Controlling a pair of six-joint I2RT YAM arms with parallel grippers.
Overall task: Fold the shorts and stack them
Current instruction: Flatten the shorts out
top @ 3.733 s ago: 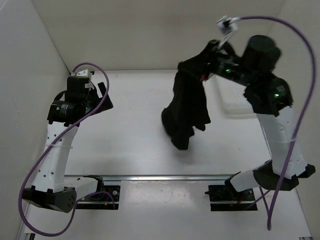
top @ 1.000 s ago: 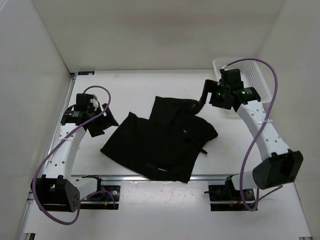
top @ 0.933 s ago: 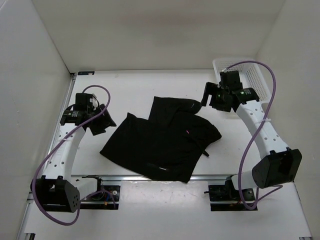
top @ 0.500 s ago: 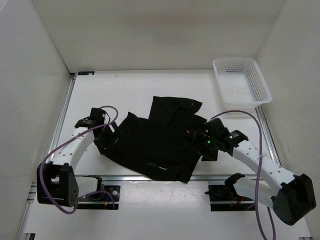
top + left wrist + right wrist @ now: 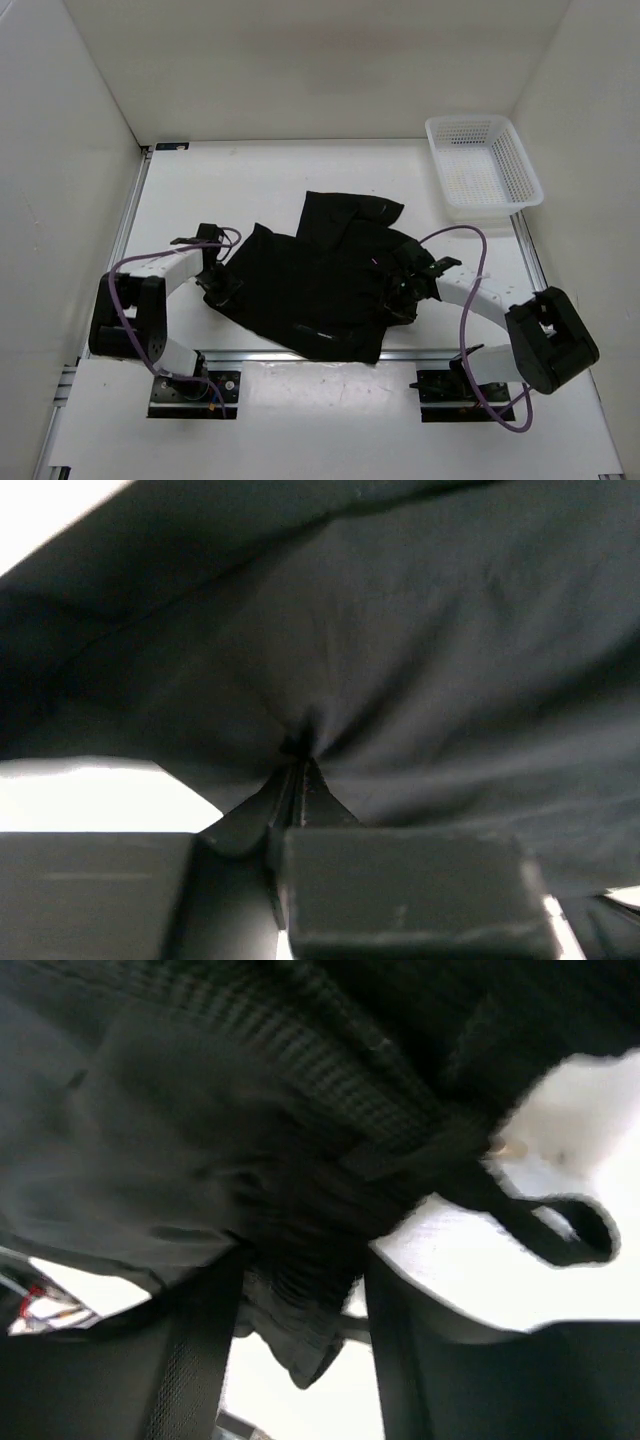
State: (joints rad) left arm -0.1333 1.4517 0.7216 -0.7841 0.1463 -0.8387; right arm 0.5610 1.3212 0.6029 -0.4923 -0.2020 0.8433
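Next, my left gripper opens and takes the shorts' near corner before it spreads the shorts flat, because it now pinches a creased fold inside the shorts' edge.
The black shorts lie spread and rumpled in the middle of the white table. My left gripper is at their left edge. In the left wrist view, the left gripper is shut, pinching a fold of the shorts, and creases fan out from the pinch. My right gripper is at the shorts' right edge. In the right wrist view, the right gripper has a bunched, ribbed piece of the shorts between its fingers, which are still part open and closing on it. A drawstring loop lies loose on the table.
A white mesh basket stands at the back right, apart from the shorts. Both arms lie low over the table. A metal rail runs along the near edge, just below the shorts' hem. White walls enclose the left, back and right.
Both arms came down onto the shorts' left and right edges. The left gripper went from wide open to shut on the cloth. The right gripper's fingers closed in on the waistband bunch.
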